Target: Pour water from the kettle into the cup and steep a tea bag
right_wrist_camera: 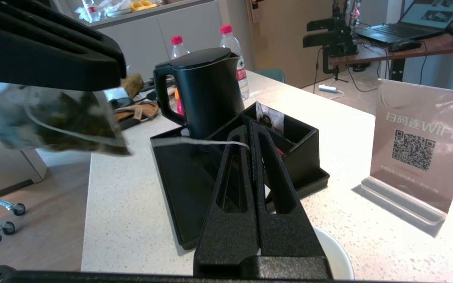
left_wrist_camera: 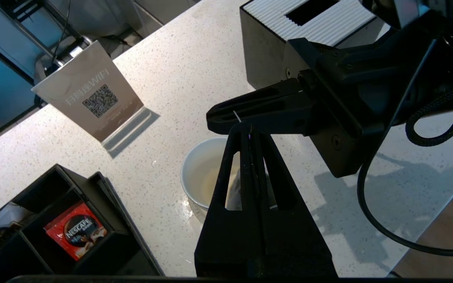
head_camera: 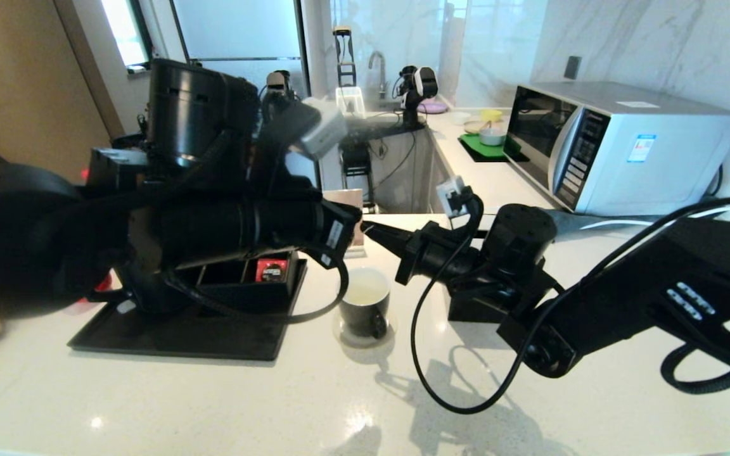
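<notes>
My left gripper pins the tea bag [right_wrist_camera: 71,122] while my right gripper has its string [right_wrist_camera: 196,140], so next my left gripper opens and backs off, leaving the tea bag hanging.
My left gripper [head_camera: 355,231] [left_wrist_camera: 246,127] is shut on a tea bag [right_wrist_camera: 65,122] that hangs just above the cup [head_camera: 365,304]. The bag shows through the finger slots [left_wrist_camera: 232,192]. My right gripper [head_camera: 370,230] [right_wrist_camera: 250,125] meets it tip to tip, shut on the bag's white string [right_wrist_camera: 195,142]. The cup, a black mug with a white inside [left_wrist_camera: 199,177], stands on the counter under both grippers, and pale liquid seems to lie in it. The black kettle [right_wrist_camera: 207,90] stands upright on a black tray [right_wrist_camera: 171,184] with its lid shut. My left arm hides it in the head view.
A black organiser with a red Nescafe sachet [left_wrist_camera: 79,234] sits on the tray beside the cup. A QR-code sign [right_wrist_camera: 419,145] stands behind it, and a dark box [left_wrist_camera: 309,15] is under my right arm. A microwave [head_camera: 618,145] is at the back right. Red-capped bottles [right_wrist_camera: 177,43] stand behind the kettle.
</notes>
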Available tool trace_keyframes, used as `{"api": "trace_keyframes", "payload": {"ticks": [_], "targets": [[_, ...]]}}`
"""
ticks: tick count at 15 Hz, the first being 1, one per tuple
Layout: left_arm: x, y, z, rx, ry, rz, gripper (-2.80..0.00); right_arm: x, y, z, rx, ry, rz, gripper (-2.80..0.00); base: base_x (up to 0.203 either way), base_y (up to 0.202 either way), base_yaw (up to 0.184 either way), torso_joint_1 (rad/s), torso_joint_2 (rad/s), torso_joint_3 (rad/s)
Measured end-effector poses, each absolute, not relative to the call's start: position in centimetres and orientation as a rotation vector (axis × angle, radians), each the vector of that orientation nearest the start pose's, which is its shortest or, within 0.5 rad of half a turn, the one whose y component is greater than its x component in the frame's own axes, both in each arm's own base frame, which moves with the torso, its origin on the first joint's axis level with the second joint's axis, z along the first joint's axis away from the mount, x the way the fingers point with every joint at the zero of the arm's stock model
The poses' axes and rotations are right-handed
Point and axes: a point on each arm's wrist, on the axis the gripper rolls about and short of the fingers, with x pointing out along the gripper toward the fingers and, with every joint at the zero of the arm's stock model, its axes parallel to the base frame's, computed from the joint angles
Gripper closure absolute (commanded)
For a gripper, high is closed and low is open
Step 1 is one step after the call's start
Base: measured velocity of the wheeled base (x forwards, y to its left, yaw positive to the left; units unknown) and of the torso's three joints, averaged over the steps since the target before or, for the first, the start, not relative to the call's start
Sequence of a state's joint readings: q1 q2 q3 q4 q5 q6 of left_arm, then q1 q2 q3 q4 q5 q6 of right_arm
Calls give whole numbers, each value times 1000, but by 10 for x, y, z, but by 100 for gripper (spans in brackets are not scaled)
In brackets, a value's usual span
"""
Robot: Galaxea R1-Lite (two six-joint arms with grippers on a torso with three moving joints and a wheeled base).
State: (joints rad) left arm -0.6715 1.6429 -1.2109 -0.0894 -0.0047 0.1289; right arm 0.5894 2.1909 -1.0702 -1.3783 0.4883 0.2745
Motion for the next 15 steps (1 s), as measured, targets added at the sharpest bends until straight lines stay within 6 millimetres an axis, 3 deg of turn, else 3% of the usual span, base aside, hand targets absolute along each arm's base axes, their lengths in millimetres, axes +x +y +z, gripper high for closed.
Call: {"api": "trace_keyframes", "payload": {"ticks": [15], "targets": [[250,-198,246,216,339,-685,0,341,237,144,259,-124,1094,0,0,0,0,0,0,0]]}}
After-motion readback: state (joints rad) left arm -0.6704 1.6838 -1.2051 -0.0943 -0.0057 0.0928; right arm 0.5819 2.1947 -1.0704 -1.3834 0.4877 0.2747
